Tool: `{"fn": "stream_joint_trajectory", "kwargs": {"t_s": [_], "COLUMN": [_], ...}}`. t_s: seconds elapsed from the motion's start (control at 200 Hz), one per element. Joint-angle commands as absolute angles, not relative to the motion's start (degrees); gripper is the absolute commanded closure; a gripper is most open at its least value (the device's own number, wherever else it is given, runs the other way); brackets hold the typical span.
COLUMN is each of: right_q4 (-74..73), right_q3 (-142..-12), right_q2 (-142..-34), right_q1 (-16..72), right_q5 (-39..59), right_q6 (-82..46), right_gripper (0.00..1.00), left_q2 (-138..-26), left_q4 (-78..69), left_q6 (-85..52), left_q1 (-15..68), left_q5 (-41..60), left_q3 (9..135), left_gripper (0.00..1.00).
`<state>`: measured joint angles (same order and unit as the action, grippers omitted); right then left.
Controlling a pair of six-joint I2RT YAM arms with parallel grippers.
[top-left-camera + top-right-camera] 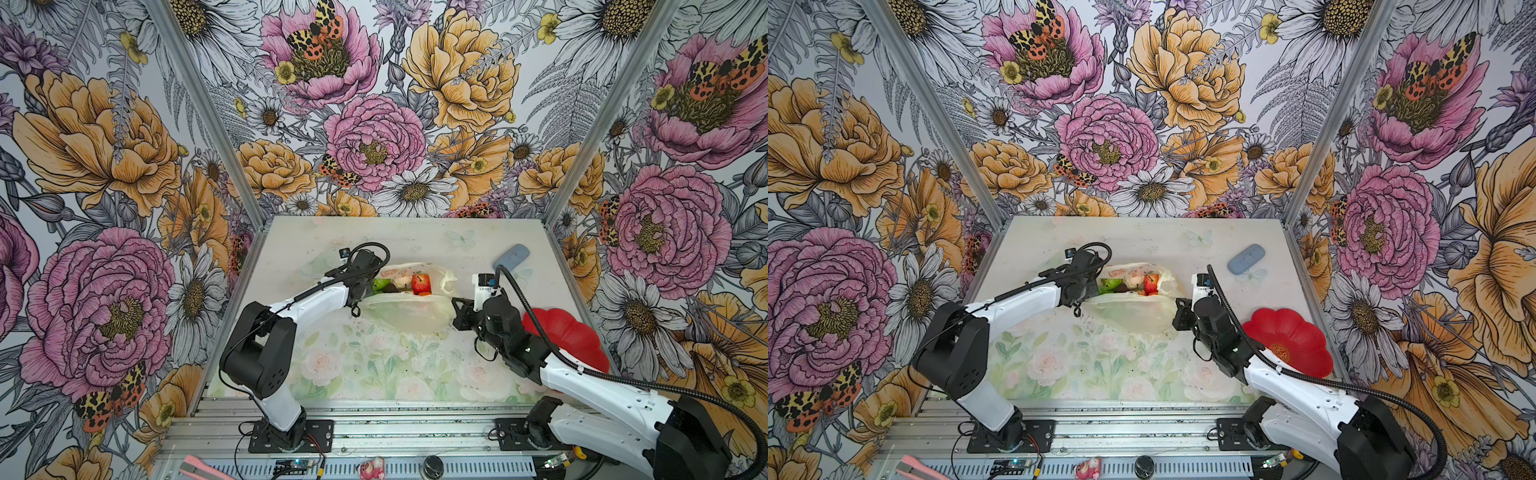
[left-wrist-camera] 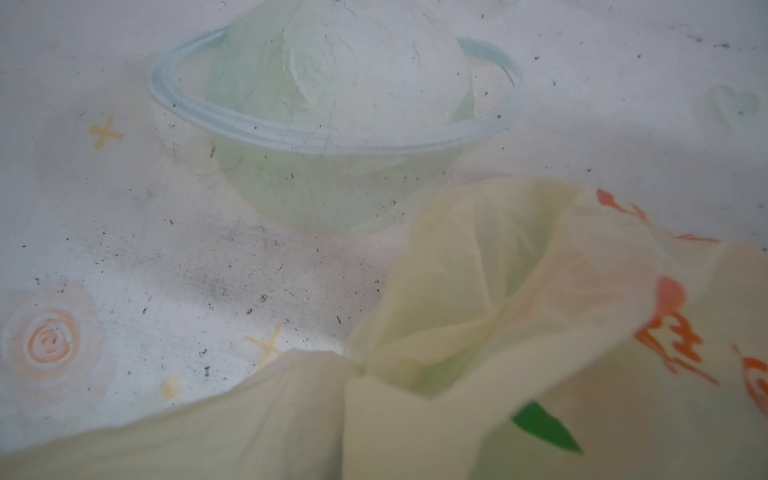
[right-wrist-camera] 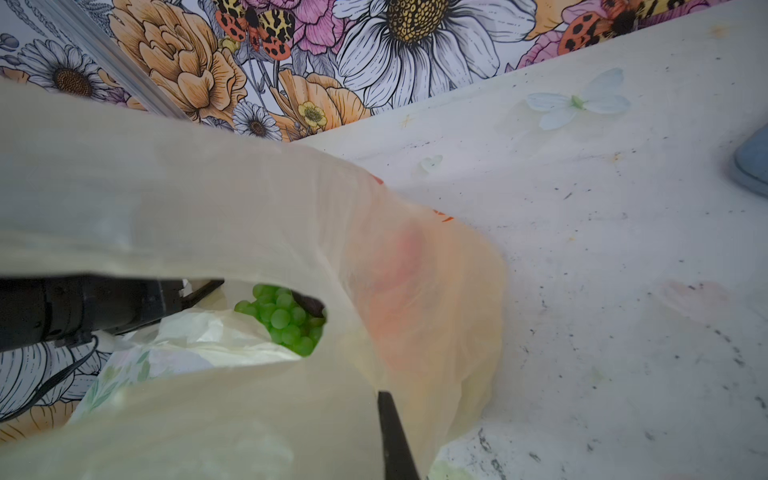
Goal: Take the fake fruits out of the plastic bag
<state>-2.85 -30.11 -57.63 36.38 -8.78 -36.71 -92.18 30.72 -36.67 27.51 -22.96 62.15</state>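
Next, I grip and raise the bag's rim there (image 1: 1168, 281) with my right gripper, since the plastic bag's end (image 1: 444, 280) beside the red apple hangs low around the fake fruits.
The cream-yellow plastic bag (image 1: 405, 313) (image 1: 1133, 316) lies mid-table with its mouth pulled wide between my two grippers. Inside show fake fruits: a green one (image 1: 380, 284) (image 1: 1109, 284), a dark one, a pale one (image 1: 401, 281), a red apple (image 1: 421, 284) (image 1: 1151, 282) and a bit of orange. My left gripper (image 1: 365, 293) (image 1: 1088, 293) is shut on the bag's left rim; bag film (image 2: 478, 270) hides its fingers in the left wrist view. My right gripper (image 1: 455, 305) (image 1: 1177, 305) (image 3: 384, 399) is shut on the right rim. Green grapes (image 3: 286, 318) show through the bag's (image 3: 208, 208) opening.
A red flower-shaped plate (image 1: 569, 336) (image 1: 1287, 340) sits at the right, partly under my right arm. A grey-blue case (image 1: 511, 257) (image 1: 1246, 258) (image 3: 752, 166) lies at the back right. Patterned walls close in three sides of the table.
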Motion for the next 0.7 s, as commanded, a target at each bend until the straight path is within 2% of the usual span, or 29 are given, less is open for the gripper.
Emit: {"fn": "stream_joint_trajectory", "kwargs": {"t_s": [0.0, 0.15, 0.24, 0.295, 0.425, 0.49, 0.58, 0.696], "right_q4": [-3.42, -3.47, -1.94, -0.29, 6.39, 15.78, 28.45, 38.23], "right_q3": [-33.35, -34.44, -34.54, -34.54, -35.68, -39.11, -45.33, -50.82], "right_q2": [-59.25, -62.01, -62.24, -61.39, -57.01, -54.9, -53.44, -51.74], "right_q1": [34.5, 34.35, 34.37, 34.49, 35.84, 38.53, 43.29, 49.31], "right_q5": [-7.83, -7.38, -7.12, -6.81, -7.03, -12.31, -18.27, -24.02], "right_q6": [-34.54, -34.63, -35.47, -35.54, -34.29, -34.02, -32.49, -32.31], "right_gripper": [1.0, 1.0, 1.0, 0.89, 0.53, 0.35, 0.24, 0.22], "left_q2": [-83.51, -75.29, -74.18, -74.76, -78.02, -79.89, -81.37, -81.65], "left_q4": [23.32, 19.45, 18.85, 19.6, 23.66, 26.15, 28.51, 28.7], "left_q6": [-38.52, -39.33, -38.58, -37.76, -37.37, -37.78, -38.49, -38.57], "left_q1": [24.64, 24.51, 26.18, 28.23, 33.0, 34.4, 35.61, 36.72], "left_q5": [-18.22, -15.9, -14.88, -16.39, -23.13, -25.72, -27.92, -28.99], "left_q3": [57.42, 51.3, 50.58, 51.33, 55.06, 57.32, 59.71, 60.79], "left_gripper": [0.99, 1.0, 1.0, 1.0, 1.0, 1.0, 1.0, 1.0]}}
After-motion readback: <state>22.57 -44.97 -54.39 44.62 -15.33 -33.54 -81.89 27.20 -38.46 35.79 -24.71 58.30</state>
